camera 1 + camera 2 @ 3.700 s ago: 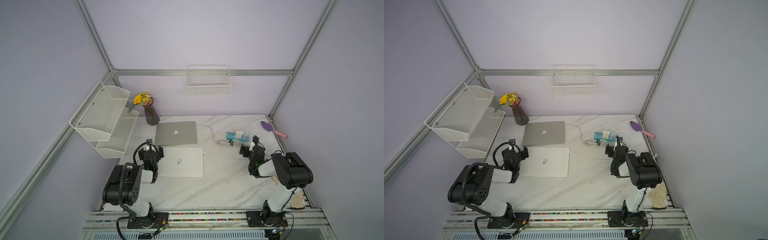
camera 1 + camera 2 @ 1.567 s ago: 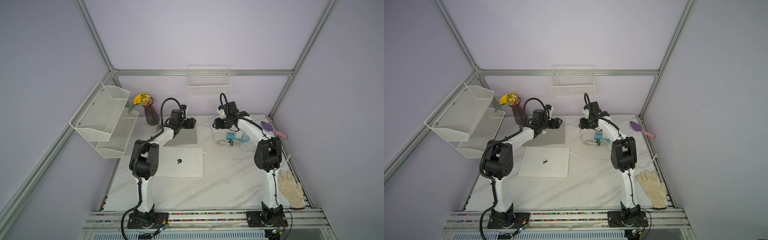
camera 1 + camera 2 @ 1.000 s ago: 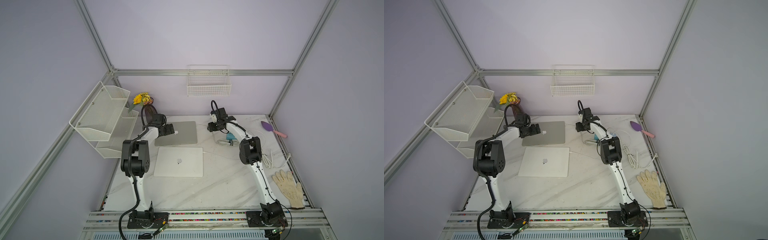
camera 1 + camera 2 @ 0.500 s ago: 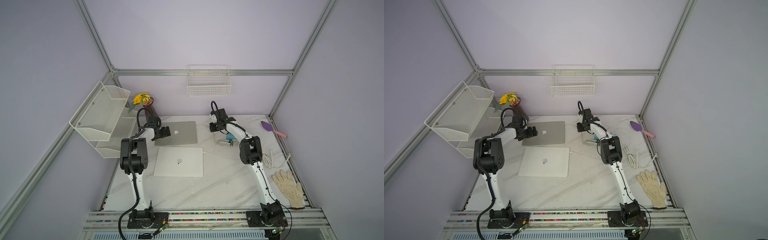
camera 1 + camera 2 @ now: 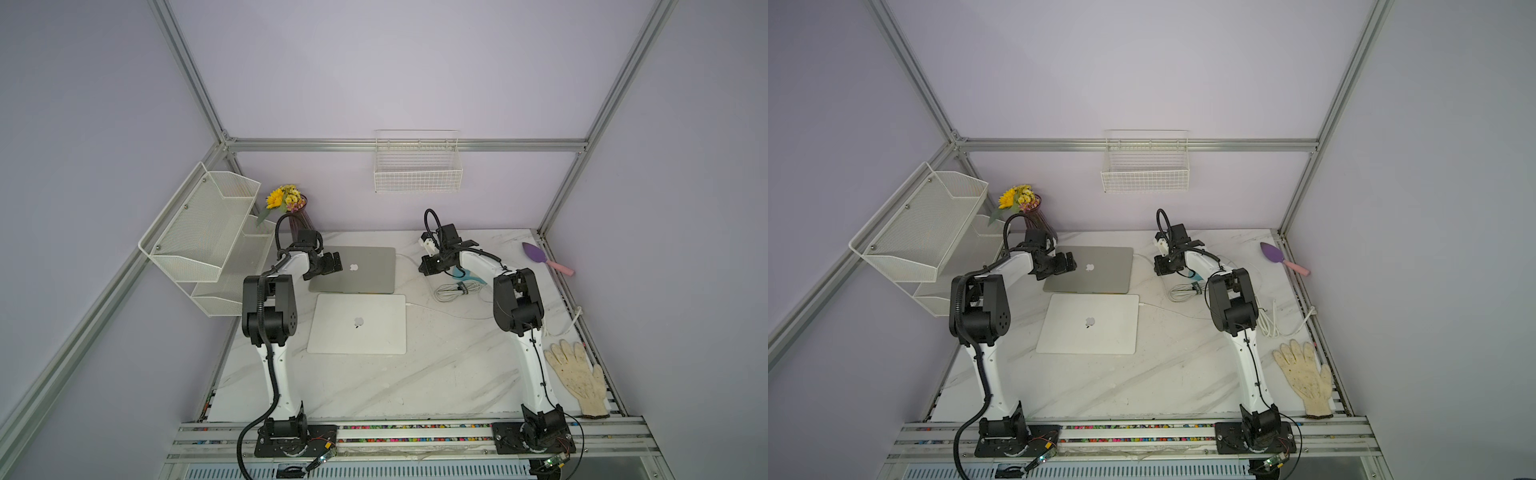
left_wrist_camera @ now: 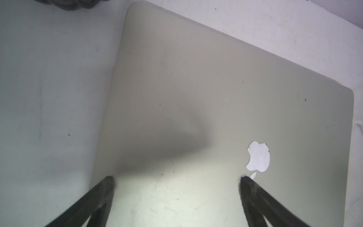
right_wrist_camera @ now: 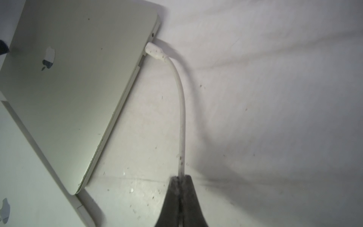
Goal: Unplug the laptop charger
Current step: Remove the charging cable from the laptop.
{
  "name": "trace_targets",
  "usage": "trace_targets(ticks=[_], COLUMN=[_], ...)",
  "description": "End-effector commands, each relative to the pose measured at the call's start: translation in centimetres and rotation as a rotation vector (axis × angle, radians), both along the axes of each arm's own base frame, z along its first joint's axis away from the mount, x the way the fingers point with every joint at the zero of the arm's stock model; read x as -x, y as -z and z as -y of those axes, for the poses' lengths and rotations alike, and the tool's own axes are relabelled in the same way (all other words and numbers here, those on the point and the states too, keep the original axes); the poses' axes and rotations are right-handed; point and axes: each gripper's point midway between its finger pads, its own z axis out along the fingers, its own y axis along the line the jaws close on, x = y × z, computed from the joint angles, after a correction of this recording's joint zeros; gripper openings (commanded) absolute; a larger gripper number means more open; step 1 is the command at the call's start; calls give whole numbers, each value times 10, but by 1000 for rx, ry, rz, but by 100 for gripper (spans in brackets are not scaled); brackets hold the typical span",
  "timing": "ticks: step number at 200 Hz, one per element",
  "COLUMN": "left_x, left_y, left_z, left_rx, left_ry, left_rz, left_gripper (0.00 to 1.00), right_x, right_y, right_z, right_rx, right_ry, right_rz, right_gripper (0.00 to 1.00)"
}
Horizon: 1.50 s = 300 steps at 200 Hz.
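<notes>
My left gripper should steady the grey laptop's connector side before my right gripper pulls the cable, because my left gripper hangs far away from the plugged connector.
The laptop charger shows only as its thin white cable, which ends in a white connector plugged into the side of the far grey laptop. Its brick is hidden behind my right arm. My right gripper is shut on that cable a short way from the connector, low over the table; in both top views it sits right of the grey laptop. My left gripper hangs open over the grey laptop's lid, near its left side, holding nothing.
A white laptop lies in front of the grey one, with its own thin cable. A bundled cord and a light-blue power strip lie under my right arm. Vase, mesh shelf, purple scoop and glove line the edges.
My right jaws have closed on the cable within the last second. The left gripper has moved over the grey lid and stays open. Both arms had earlier reached out from their folded rest.
</notes>
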Motion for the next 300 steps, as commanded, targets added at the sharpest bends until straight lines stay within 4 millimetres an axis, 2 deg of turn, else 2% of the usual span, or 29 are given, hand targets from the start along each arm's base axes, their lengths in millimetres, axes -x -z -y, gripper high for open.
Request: trace_targets(ticks=[1, 10, 20, 51, 69, 83, 100, 110, 136, 176, 217, 262, 300], left_x=[4, 7, 7, 9, 8, 4, 2, 1, -3, -6, 3, 16, 36], left_y=[-10, -14, -20, -33, -37, -34, -20, -11, -5, 10, 32, 47, 64], left_z=[6, 14, 33, 130, 174, 193, 210, 214, 216, 204, 188, 164, 152], left_rx=[-52, -133, -213, -248, -280, -301, -315, -357, -457, -547, -589, -661, -689], left_ry=[31, 47, 73, 219, 278, 283, 295, 293, 266, 242, 231, 217, 254], left_rz=[-28, -44, -49, -8, 29, 43, 19, 6, 7, -9, -81, -148, -210], left_gripper=[100, 100, 100, 100, 100, 100, 100, 100, 100, 100, 100, 97, 94], right_x=[32, 34, 33, 18, 6, 3, 3, 2, 2, 3, -3, -16, -23], right_y=[-21, -21, -20, -10, -5, -2, -5, -8, -13, -10, -16, -10, -16], right_z=[-20, -21, -21, -17, -14, -12, -14, -15, -14, -10, 8, 38, 44], right_rx=[-59, -76, -85, -80, -59, -53, -69, -91, -99, -88, -80, -68, -78], right_ry=[-136, -131, -116, -18, 35, 49, 56, 71, 70, 80, 169, 296, 358], right_rz=[7, 1, 0, -3, 19, 23, 29, 36, 51, 57, 73, 54, 71], right_gripper=[0, 0, 0, 0, 0, 0, 0, 0, 0, 0, 0, 0, 0])
